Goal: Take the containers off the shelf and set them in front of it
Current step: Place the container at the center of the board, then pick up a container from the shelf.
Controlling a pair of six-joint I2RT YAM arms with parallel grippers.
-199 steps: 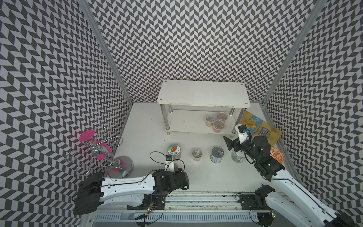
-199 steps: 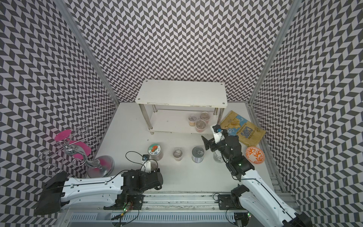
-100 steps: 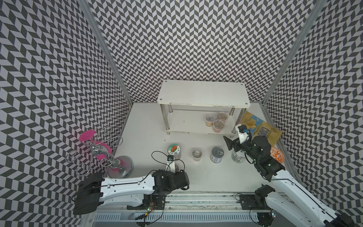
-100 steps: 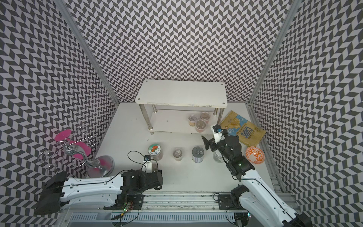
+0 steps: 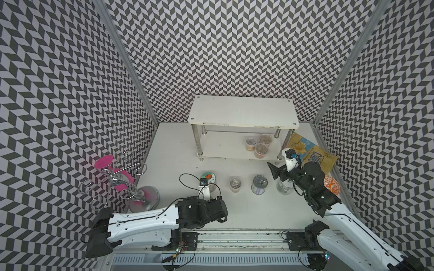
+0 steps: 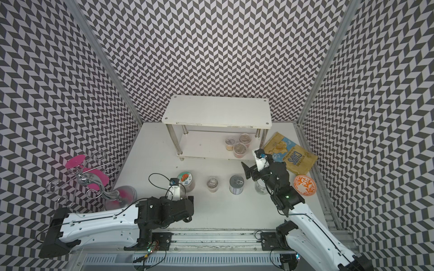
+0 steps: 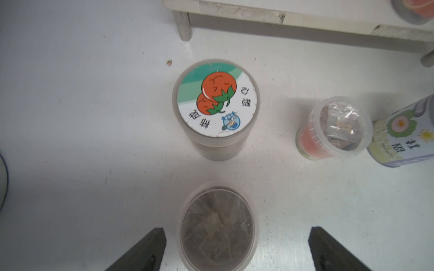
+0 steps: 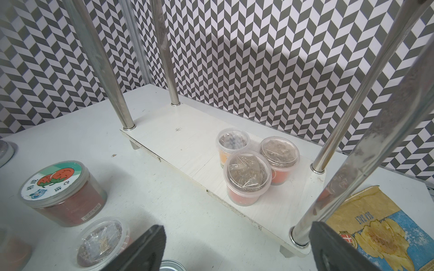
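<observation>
The shelf's lower board (image 5: 227,145) is empty beside the orange cup, so the robot's left gripper should next reach from the table in over that board and close around the orange cup's sides.
The white shelf (image 5: 243,112) has three film-topped cups (image 8: 246,173) on its lower board (image 8: 187,150). On the table in front of it stand a tomato-lid jar (image 5: 208,177), a cup (image 5: 235,184), a tin can (image 5: 260,184) and a clear jar (image 5: 284,188). My left gripper (image 7: 237,231) is open just in front of the tomato-lid jar (image 7: 216,103). Another cup (image 7: 218,227) stands on the table between its fingers (image 7: 145,251), with a gap on each side. My right gripper (image 5: 283,172) hovers open and empty above the clear jar, facing the shelf.
A yellow-blue chips bag (image 5: 310,157) lies right of the shelf, with an orange-patterned bowl (image 5: 331,185) in front of it. A chrome wire stand with pink discs (image 5: 117,178) occupies the left side. The shelf's chrome legs (image 8: 328,145) flank the three cups.
My left jaws have opened wider, away from the cup between them. My left arm has risen; the right has hardly moved.
</observation>
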